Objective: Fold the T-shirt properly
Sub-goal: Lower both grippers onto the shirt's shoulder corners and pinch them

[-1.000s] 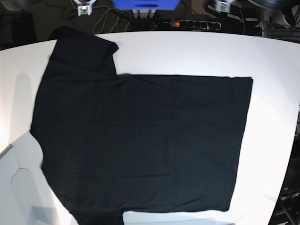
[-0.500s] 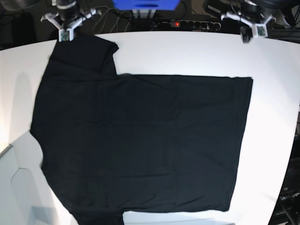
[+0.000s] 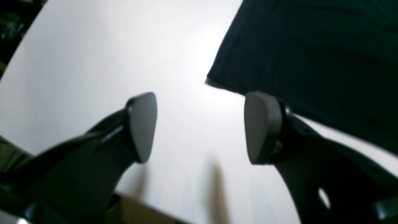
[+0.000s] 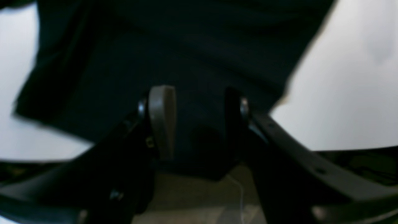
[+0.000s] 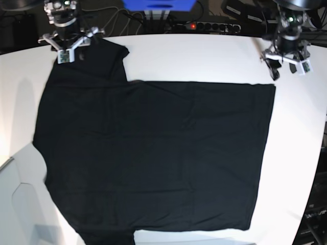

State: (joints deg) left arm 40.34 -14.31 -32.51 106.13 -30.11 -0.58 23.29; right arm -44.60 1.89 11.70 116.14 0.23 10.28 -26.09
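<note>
The near sleeve (image 5: 99, 57) continues into the black T-shirt's near edge (image 5: 199, 83), so when the robot brings that edge over, the sleeve will fold inward with it.
The black T-shirt (image 5: 153, 153) lies spread flat on the white table (image 5: 204, 56), neck end at the left, hem at the right. My right gripper (image 5: 68, 51) is open above the far sleeve; in the right wrist view its gripper (image 4: 199, 121) hangs over the dark sleeve cloth (image 4: 186, 46) with the jaws apart. My left gripper (image 5: 287, 69) is open just beyond the far hem corner. In the left wrist view the gripper (image 3: 202, 127) is over bare table, with the shirt's corner (image 3: 311, 62) just ahead of the right fingertip (image 3: 262, 127). The orange label is hidden.
A power strip with a red light (image 5: 212, 25), a blue object (image 5: 158, 4) and cables lie behind the table's far edge. A grey panel (image 5: 20, 209) sits at the front left corner. The table's right edge (image 5: 319, 168) curves in near the hem.
Both grippers have come forward from the table's far edge: the right one over the far sleeve, the left one toward the far hem corner. The shirt has not moved.
</note>
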